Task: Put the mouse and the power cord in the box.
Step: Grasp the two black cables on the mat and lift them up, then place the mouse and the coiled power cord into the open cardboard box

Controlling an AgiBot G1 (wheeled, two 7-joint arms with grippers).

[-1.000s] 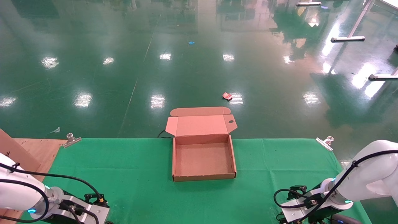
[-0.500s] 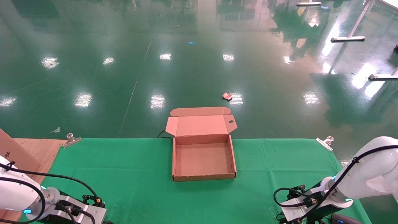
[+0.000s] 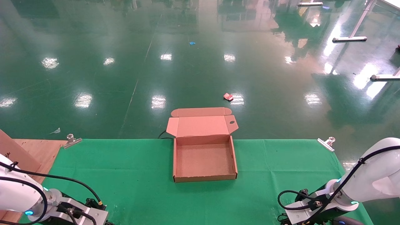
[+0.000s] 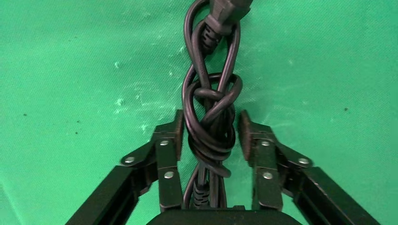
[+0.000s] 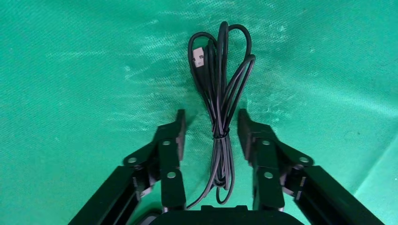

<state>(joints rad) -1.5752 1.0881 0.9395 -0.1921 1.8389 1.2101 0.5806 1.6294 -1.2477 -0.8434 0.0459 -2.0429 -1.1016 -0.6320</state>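
Note:
I expect the power cord (image 4: 211, 101) to stay bundled and its plug end to come along when I pick it up, because tight loops (image 4: 212, 136) go around the middle.
The brown cardboard box (image 3: 204, 178) stands open at the middle of the green cloth, its lid (image 3: 201, 126) folded back over the far edge. My left gripper (image 4: 210, 117) is open at the near left, its fingers (image 4: 169, 140) straddling the twisted black power cord (image 4: 211, 122), whose plug end (image 4: 227, 11) points away from the wrist. At the near right my right gripper (image 5: 211, 116) is open around the mouse's thin tied wire (image 5: 220, 103). Only a sliver of the mouse (image 3: 343, 222) shows at the head view's bottom edge.
Metal clips (image 3: 71, 140) (image 3: 326, 143) pin the cloth at the far corners. A wooden board (image 3: 34, 150) lies bare at the left. A black cable (image 3: 164, 135) hangs behind the box. Beyond the far edge is the shiny green floor.
Both arms have hardly moved, but their fingers have been closing. The box has not moved.

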